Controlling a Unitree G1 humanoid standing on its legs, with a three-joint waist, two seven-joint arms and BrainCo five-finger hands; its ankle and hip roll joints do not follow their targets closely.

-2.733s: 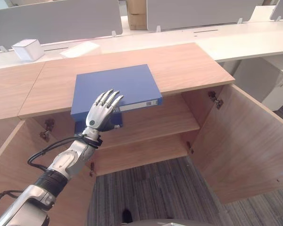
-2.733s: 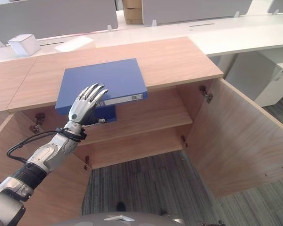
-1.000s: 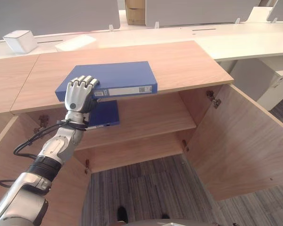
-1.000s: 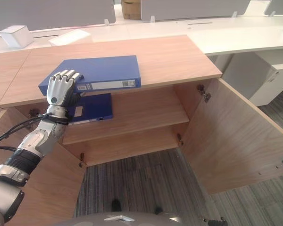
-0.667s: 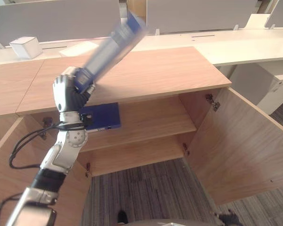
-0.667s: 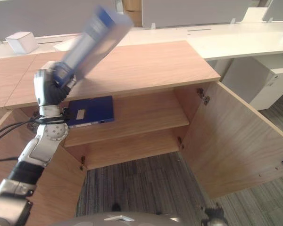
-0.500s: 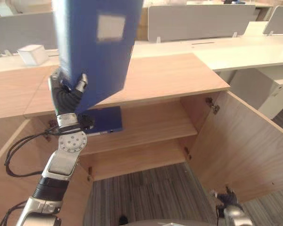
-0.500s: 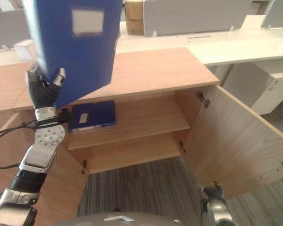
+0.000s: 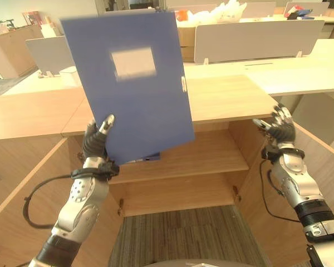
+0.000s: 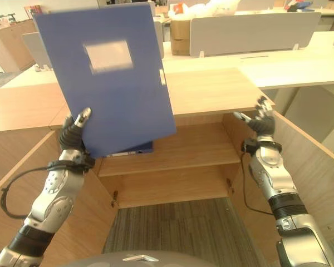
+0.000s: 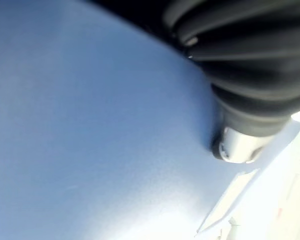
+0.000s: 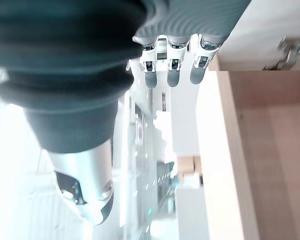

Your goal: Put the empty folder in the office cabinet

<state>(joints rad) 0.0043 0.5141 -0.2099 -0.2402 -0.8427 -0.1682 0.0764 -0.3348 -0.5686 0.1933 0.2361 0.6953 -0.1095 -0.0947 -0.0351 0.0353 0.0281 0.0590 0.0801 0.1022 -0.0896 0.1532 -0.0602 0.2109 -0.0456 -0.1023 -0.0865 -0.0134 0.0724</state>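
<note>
The held blue folder (image 9: 134, 92) will stay flat and closed when the robot lowers it, because the folder's edges run straight up from the gripped corner (image 9: 107, 139).
My left hand (image 9: 96, 143) is shut on the lower left corner of a blue folder (image 9: 133, 94) and holds it upright in front of the open wooden cabinet (image 9: 228, 94). Its thumb lies on the front cover. The left wrist view shows the folder's blue cover (image 11: 90, 125) up close. A second blue folder (image 10: 136, 149) lies on the upper shelf (image 9: 211, 153), mostly hidden behind the held one. My right hand (image 9: 281, 127) hangs raised by the cabinet's top right corner, fingers (image 12: 172, 65) straight, open and holding nothing.
Both cabinet doors stand open, the left door (image 9: 22, 189) and the right door (image 9: 329, 150). A lower shelf (image 9: 178, 194) sits under the upper one. Behind the cabinet run white desks with grey dividers (image 9: 250, 39) and a cardboard box (image 9: 186, 36). Striped carpet (image 9: 183, 239) lies below.
The folder has risen and now stands upright, facing me. My right hand has come up from low beside the right door to the cabinet's top right corner. The camera has tilted upward.
</note>
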